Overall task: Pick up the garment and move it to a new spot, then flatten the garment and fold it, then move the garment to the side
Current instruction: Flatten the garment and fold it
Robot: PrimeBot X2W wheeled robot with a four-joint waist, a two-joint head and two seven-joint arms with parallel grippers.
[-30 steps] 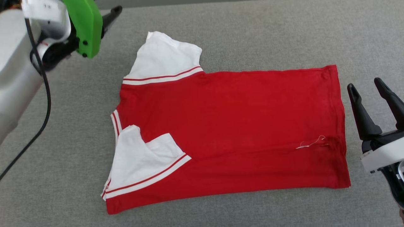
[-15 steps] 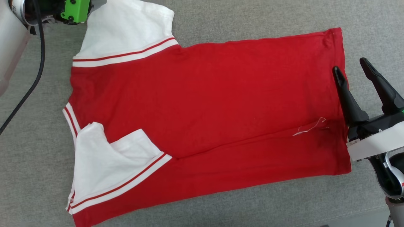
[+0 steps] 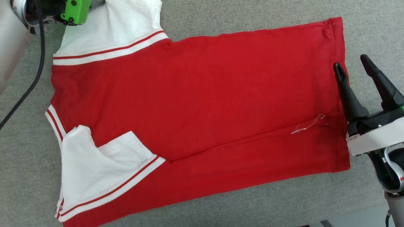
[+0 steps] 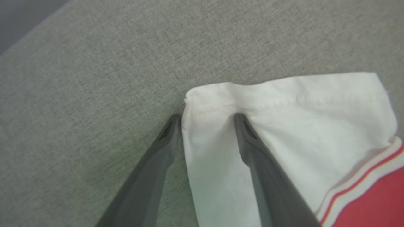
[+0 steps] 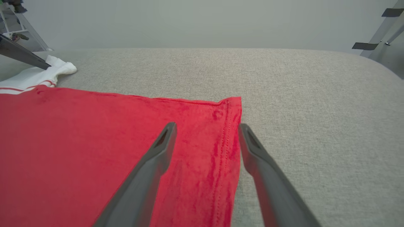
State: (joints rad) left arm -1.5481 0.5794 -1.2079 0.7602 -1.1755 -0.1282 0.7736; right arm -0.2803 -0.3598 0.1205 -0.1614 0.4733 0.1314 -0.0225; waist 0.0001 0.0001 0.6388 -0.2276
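Note:
The garment [image 3: 227, 94] is plain red on the side facing up, between jersey-style striped sleeves [image 3: 113, 50], so the robot should expect a print hidden underneath to come into view when it folds the garment.
The garment [image 3: 202, 104] lies flat on the grey padded surface, plain red side up, with one white sleeve [image 3: 126, 22] at the far left and the other [image 3: 91, 170] folded over at the near left. My left gripper [image 4: 206, 117] is open, its fingers straddling the far sleeve's [image 4: 284, 113] outer corner; its green housing [image 3: 74, 11] sits at the top left. My right gripper [image 3: 352, 64] is open over the hem [image 5: 227, 148], one finger above red cloth and the other above bare surface. The left gripper's finger [image 5: 22, 55] also rests at the sleeve.
A black cable [image 3: 39, 63] hangs down the left side beside the pale forearm. The grey surface [image 3: 252, 12] ends at a rounded edge at the upper right of the right wrist view. Metal frame struts [image 5: 388, 22] stand beyond the surface's far right.
The head camera has shifted, so the garment sits larger and further left. My right gripper has come in over the hem. My left gripper has reached the far sleeve's corner.

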